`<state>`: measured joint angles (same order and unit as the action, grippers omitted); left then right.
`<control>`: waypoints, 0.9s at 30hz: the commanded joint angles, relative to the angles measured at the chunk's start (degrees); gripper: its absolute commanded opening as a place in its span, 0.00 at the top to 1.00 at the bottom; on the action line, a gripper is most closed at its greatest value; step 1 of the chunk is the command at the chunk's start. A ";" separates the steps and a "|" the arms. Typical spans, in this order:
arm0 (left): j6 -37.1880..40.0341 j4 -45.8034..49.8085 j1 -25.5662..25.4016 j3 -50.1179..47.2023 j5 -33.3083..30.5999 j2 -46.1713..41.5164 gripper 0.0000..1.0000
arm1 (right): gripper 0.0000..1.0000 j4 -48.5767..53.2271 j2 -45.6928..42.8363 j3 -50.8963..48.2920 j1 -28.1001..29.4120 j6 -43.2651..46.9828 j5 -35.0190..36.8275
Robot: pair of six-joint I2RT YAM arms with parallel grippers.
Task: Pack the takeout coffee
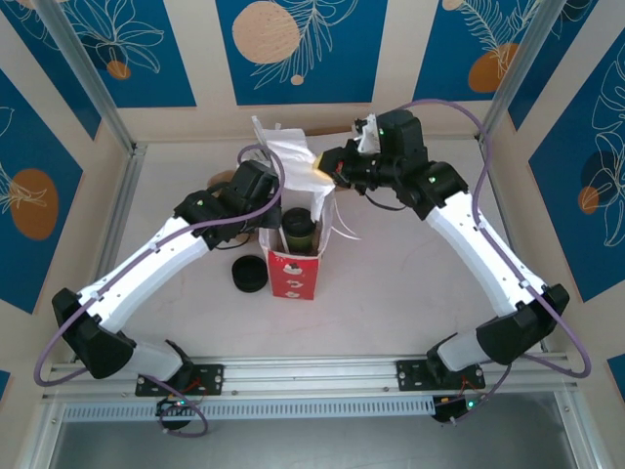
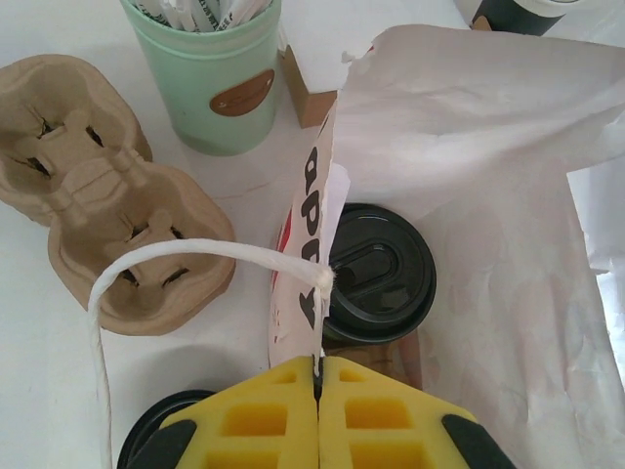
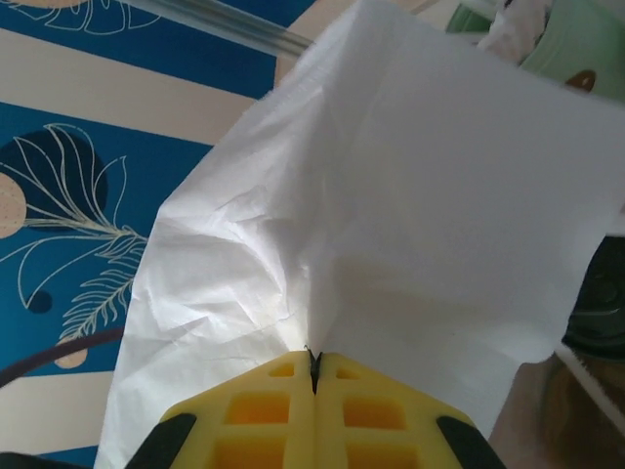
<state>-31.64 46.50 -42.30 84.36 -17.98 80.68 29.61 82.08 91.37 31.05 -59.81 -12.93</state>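
My left gripper is holding the bag open beside the hanging white napkin [image 1: 295, 161]. My right gripper keeps moving the napkin in until it covers the coffee's lid [image 1: 298, 218].
The takeout coffee [image 1: 298, 231], olive-green with a black lid, stands inside the red-and-white paper bag [image 1: 293, 278] at the table's middle. From the left wrist, its lid [image 2: 376, 274] shows just beyond the bag's printed rim [image 2: 311, 244]. My left gripper [image 1: 271, 217] [image 2: 319, 366] is shut on the bag's left rim, where the white string handle [image 2: 176, 256] is fixed. My right gripper [image 1: 330, 174] [image 3: 314, 362] is shut on a white paper napkin [image 3: 410, 195] and holds it up above the bag. The mouth of the bag stands open between them.
A squat black puck [image 1: 248, 275] [image 2: 156, 430] lies left of the bag. Farther out on that side sit a tan pulp cup carrier [image 2: 107, 225] and a mint-green cup of sachets [image 2: 210, 68]. Metal frame posts [image 1: 117, 137] edge the table.
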 commanded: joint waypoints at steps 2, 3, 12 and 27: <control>-1.14 -2.03 0.86 -0.82 1.09 -1.41 0.94 | 1.00 -5.00 -1.89 -3.82 2.52 -2.84 0.13; -1.07 -2.10 0.85 -0.86 1.13 -1.32 0.94 | 1.00 -5.00 -1.87 -4.68 2.97 -2.87 0.67; -0.88 -2.29 1.23 -1.04 1.52 -1.10 0.94 | 1.00 -0.84 -0.79 -8.96 6.61 0.41 8.60; 0.01 -2.31 1.45 -0.45 1.90 -0.16 0.95 | 1.00 14.58 5.67 -3.54 13.21 9.52 29.53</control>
<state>-31.62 45.39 -41.58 83.59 -16.49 80.68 39.27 86.96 84.29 42.65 -53.56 8.75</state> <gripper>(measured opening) 0.052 0.051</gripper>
